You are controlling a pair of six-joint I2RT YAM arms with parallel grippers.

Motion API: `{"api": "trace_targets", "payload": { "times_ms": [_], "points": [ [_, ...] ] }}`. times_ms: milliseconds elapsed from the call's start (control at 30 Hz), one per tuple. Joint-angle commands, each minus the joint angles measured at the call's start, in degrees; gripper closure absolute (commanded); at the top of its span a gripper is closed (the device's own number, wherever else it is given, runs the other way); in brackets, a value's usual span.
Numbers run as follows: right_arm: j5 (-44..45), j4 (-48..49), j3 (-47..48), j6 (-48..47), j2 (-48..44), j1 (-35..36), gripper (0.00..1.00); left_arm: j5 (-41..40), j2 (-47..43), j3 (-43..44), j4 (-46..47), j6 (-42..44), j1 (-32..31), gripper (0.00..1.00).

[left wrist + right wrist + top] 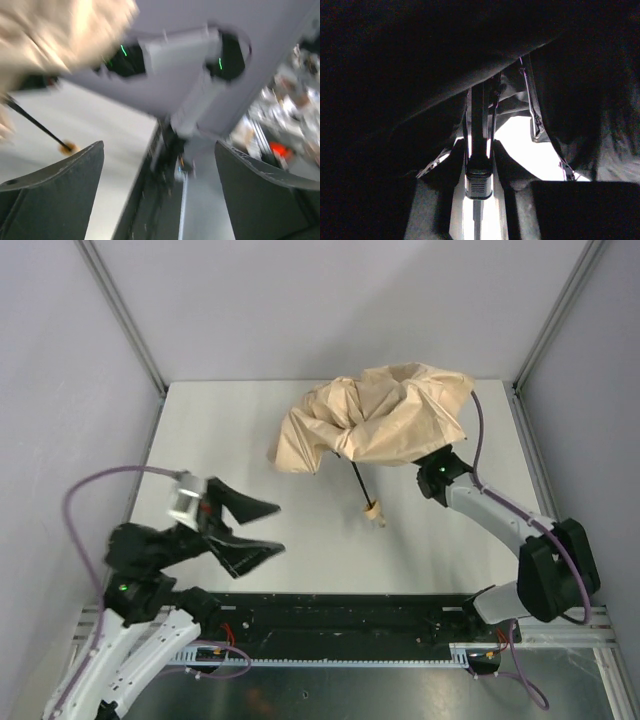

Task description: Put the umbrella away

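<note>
My left gripper should grip the canopy's bunched top (pixel 309 418) from outside before my right gripper backs out, because that one is under the canopy at the runner (pixel 479 183).
The umbrella (pixel 380 415) is held up half collapsed above the back right of the white table (pixel 220 440), its beige canopy bunched up. Its thin black shaft (pixel 356 480) runs toward me and ends in a small pale handle (pixel 375 512). My right gripper (pixel 479 142) is hidden under the canopy in the top view. In its own dark wrist view the fingers stand close on either side of the ribbed runner (pixel 479 182) on the shaft. My left gripper (pixel 270 528) hovers wide open at the near left, nothing between its fingers (pixel 60 195). The blurred left wrist view shows canopy (pixel 50 35) and handle (pixel 67 146).
A black rail (pixel 340 610) carrying the arm bases runs along the near edge. Pale walls with metal posts (pixel 120 310) close in the left, back and right sides. A purple cable (pixel 478 430) loops from the right arm past the canopy edge.
</note>
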Motion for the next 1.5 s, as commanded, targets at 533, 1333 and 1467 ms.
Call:
{"api": "trace_targets", "payload": {
  "times_ms": [533,1333,1467],
  "points": [
    [-19.8,-5.8,0.9,-6.9,-13.0,2.5,1.00,-29.6,21.0,26.7,-12.5,5.9,-0.4,0.01],
    [-29.2,0.6,0.8,4.4,-12.5,4.3,1.00,-20.8,18.3,12.2,8.4,-1.7,-0.5,0.00],
    [-31.2,4.3,0.4,7.5,-11.6,4.1,1.00,-24.5,11.8,6.3,8.3,-2.0,-0.5,0.01]
  ]
}}
